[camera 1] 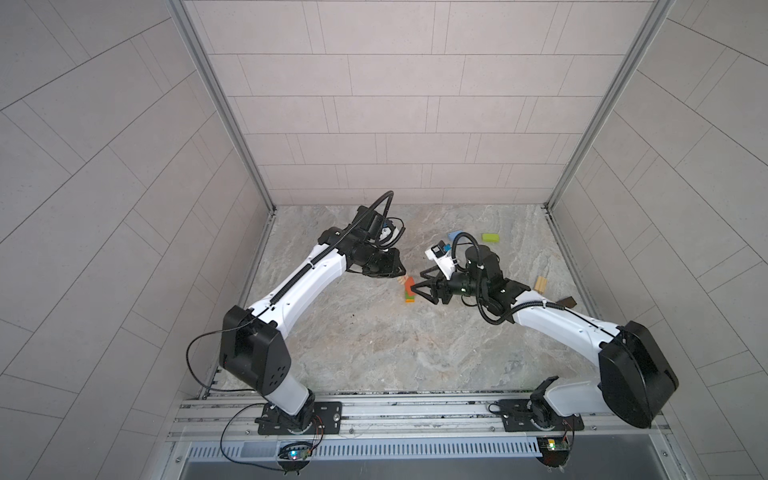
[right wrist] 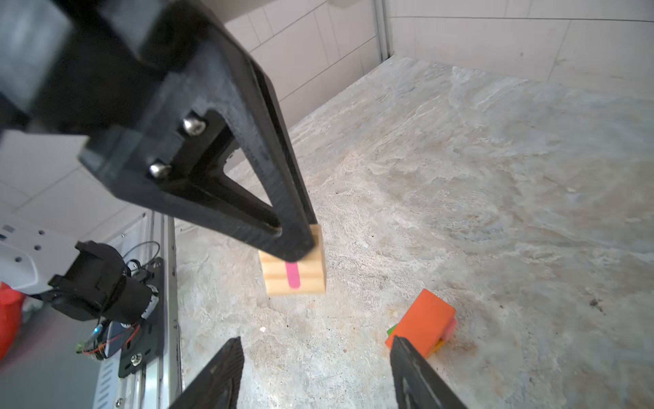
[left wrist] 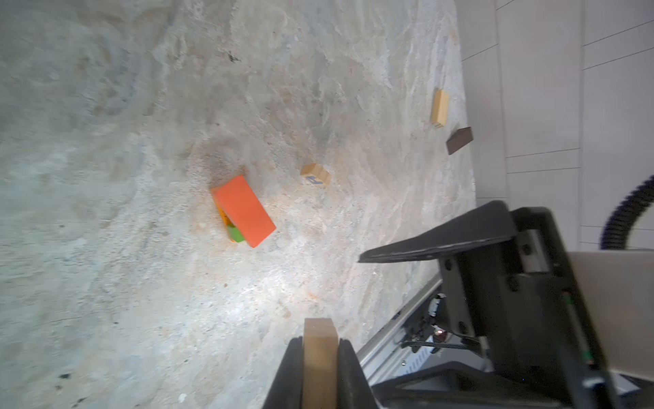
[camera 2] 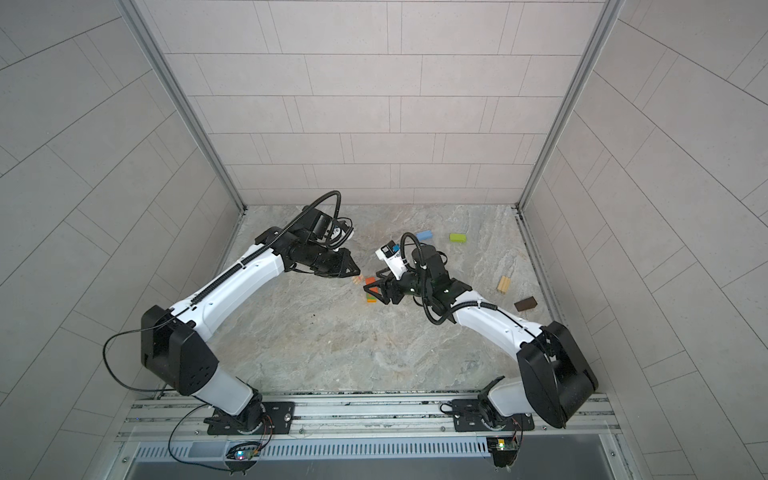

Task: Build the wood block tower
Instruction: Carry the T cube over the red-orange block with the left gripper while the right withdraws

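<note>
The tan lettered cube in my left gripper has my open right gripper beside it. Next, my right gripper moves back so my left gripper can turn the cube down over the tower.
The tower is a low stack at mid-table; an orange brick lies on top, with pink, green and orange edges showing under it. My left gripper is shut on a tan lettered cube with a pink mark, just left of the tower. My right gripper stands open and holds nothing. Its fingers are up in the air, clear of the tower's orange brick.
A tan cube with a blue letter lies close to the tower. Behind my right arm lie a blue brick and a lime brick. A tan ridged block and a dark brown brick lie near the right wall.
</note>
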Action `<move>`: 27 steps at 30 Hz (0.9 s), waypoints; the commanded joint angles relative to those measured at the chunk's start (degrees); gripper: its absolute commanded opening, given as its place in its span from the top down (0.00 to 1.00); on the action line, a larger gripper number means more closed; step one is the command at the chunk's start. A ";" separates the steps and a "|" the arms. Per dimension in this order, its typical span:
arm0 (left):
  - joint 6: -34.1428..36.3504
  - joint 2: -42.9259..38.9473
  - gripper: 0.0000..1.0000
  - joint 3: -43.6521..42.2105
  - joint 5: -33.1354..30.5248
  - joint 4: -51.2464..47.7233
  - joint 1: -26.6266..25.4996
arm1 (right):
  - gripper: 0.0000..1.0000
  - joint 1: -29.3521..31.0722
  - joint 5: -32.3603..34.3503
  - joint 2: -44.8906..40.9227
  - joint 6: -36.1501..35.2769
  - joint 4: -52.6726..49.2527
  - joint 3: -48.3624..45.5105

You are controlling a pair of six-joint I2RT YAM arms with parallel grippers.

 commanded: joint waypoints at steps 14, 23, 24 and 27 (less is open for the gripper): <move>23.12 9.73 0.95 13.34 -15.65 -6.09 -7.03 | 0.38 -11.41 -4.04 -1.36 29.31 31.92 -16.28; 30.69 11.08 0.95 8.91 -14.00 1.01 -8.71 | 0.40 -11.50 -0.25 -7.52 25.75 24.77 -17.31; 31.09 11.57 0.95 8.97 -14.26 1.33 -8.65 | 0.41 -11.58 -0.18 -7.53 25.69 24.90 -17.38; 31.52 13.43 0.95 9.41 -15.49 1.88 -8.64 | 0.42 -11.59 0.47 -6.96 25.25 24.61 -17.46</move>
